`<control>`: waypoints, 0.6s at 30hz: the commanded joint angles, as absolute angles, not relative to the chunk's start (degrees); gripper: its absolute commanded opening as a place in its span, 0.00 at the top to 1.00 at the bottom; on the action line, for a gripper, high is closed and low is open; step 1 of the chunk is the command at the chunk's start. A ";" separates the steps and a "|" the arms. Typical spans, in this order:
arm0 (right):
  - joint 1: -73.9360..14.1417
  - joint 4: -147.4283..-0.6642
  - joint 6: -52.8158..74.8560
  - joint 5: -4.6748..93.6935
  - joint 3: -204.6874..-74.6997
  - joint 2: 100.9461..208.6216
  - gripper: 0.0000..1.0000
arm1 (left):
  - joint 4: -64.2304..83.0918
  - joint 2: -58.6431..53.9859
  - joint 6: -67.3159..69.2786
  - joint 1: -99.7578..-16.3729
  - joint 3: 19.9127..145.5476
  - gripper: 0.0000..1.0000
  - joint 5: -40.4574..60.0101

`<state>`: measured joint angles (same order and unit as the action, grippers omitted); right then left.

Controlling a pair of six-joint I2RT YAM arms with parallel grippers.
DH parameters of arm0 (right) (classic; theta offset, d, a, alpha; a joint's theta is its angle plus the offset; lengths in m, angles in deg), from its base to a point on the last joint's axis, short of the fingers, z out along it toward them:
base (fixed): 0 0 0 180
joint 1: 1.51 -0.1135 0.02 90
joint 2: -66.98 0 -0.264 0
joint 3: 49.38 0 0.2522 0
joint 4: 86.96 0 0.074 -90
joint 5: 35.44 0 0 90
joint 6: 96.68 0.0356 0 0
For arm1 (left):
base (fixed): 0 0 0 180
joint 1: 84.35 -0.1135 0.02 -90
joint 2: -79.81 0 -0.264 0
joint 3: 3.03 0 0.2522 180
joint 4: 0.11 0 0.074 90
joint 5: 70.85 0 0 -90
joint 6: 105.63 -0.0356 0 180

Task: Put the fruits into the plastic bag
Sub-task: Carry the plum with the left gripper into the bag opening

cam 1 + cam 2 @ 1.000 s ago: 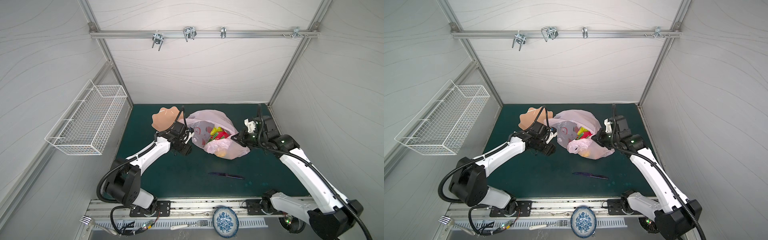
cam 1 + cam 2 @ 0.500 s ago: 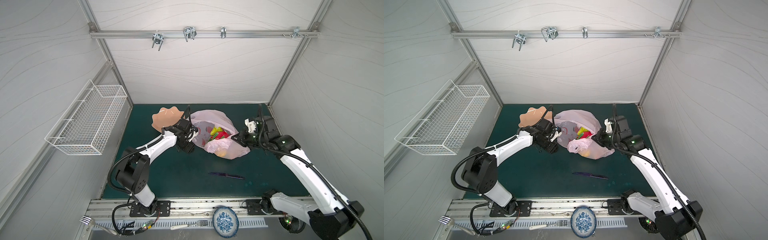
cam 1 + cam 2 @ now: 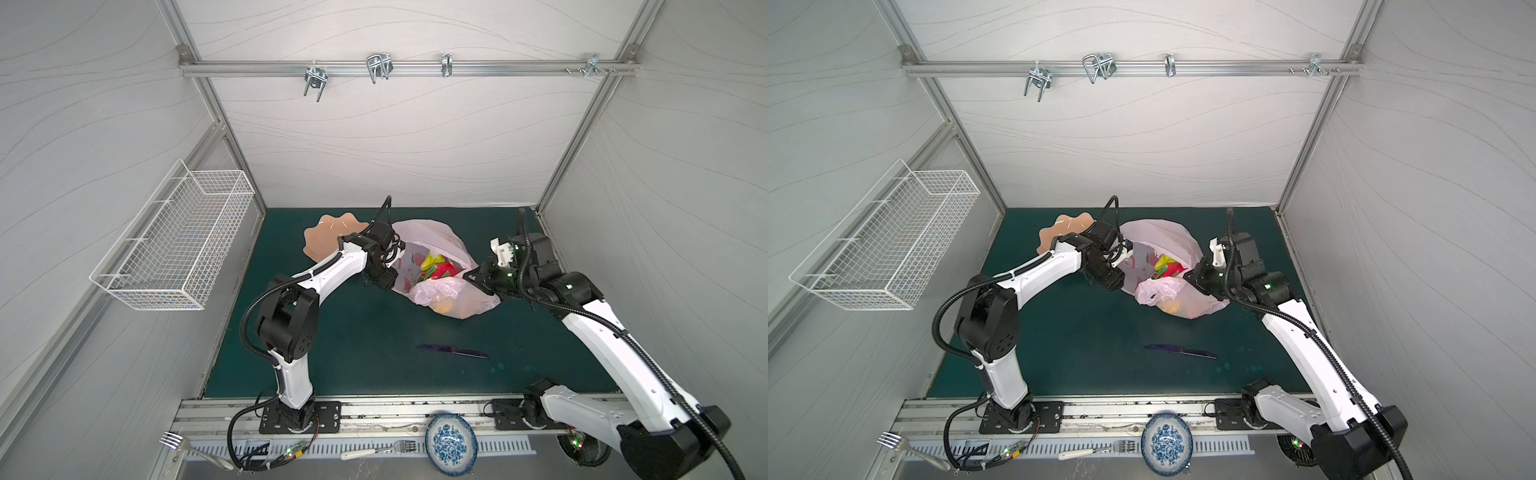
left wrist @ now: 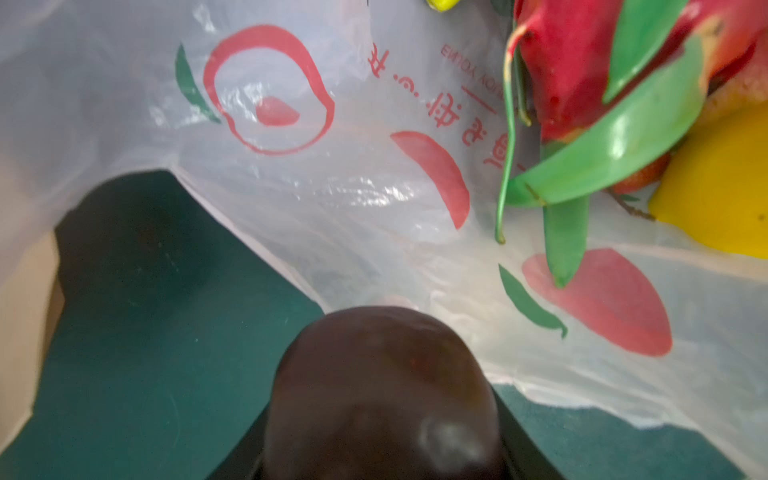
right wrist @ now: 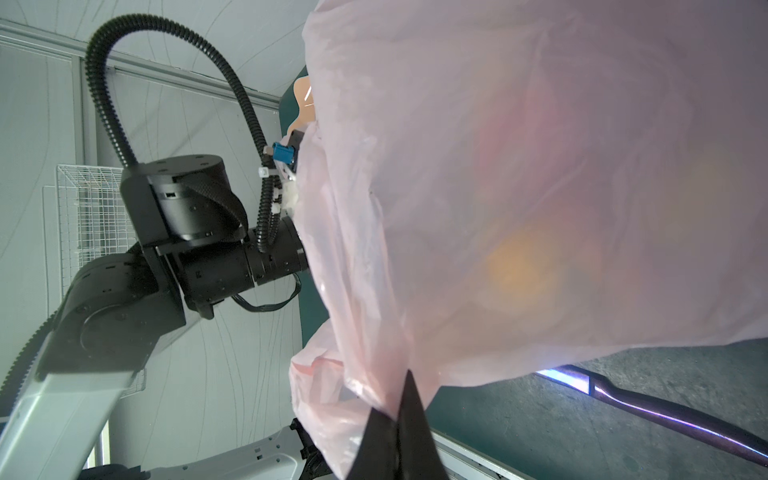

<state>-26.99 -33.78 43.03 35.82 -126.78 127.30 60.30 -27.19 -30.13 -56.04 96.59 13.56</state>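
My left gripper keeps moving in until the brown fruit is beside the dragon fruit, as the plastic bag's opening (image 3: 407, 258) is wide open in front of the dark brown fruit.
The pale pink plastic bag (image 3: 432, 239) (image 3: 1163, 235) lies at the back middle of the green mat with its mouth facing left. My right gripper (image 3: 473, 276) (image 5: 399, 411) is shut on the bag's rim and holds it up. Inside show a red-green dragon fruit (image 3: 444, 270) (image 4: 582, 62) and a yellow lemon (image 4: 723, 187). An orange fruit (image 3: 442, 306) shows through the film. My left gripper (image 3: 380, 276) (image 3: 1111, 278) is at the bag's mouth, shut on a dark brown round fruit (image 4: 382, 395) just above the lower lip of the bag (image 4: 332, 199).
An empty peach scalloped bowl (image 3: 328, 239) stands just left of the bag, behind my left wrist. A purple knife (image 3: 453, 351) lies on the mat nearer the front. A wire basket (image 3: 178, 245) hangs on the left wall. A blue plate (image 3: 451, 442) and forks (image 3: 187, 446) lie on the front rail.
My left gripper has moved right from beside the bowl to the bag's mouth, carrying the dark fruit. The right arm and the bag have stayed still.
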 commanded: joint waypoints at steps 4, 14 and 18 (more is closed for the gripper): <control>-26.74 -33.62 43.53 36.10 -126.25 126.24 1.00 | 63.33 -32.65 -32.58 -55.11 105.20 0.95 14.93; -26.74 -33.64 43.55 36.00 -126.25 126.22 1.00 | 64.72 -38.29 -32.65 -55.00 113.89 0.95 15.88; -26.76 -33.69 43.59 35.88 -126.16 126.14 1.00 | 64.32 -40.50 -30.65 -55.00 116.06 0.95 15.76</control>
<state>-26.99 -33.78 43.03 35.82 -126.49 127.14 64.22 -38.51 -31.29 -55.21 113.27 15.40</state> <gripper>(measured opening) 0.049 0.547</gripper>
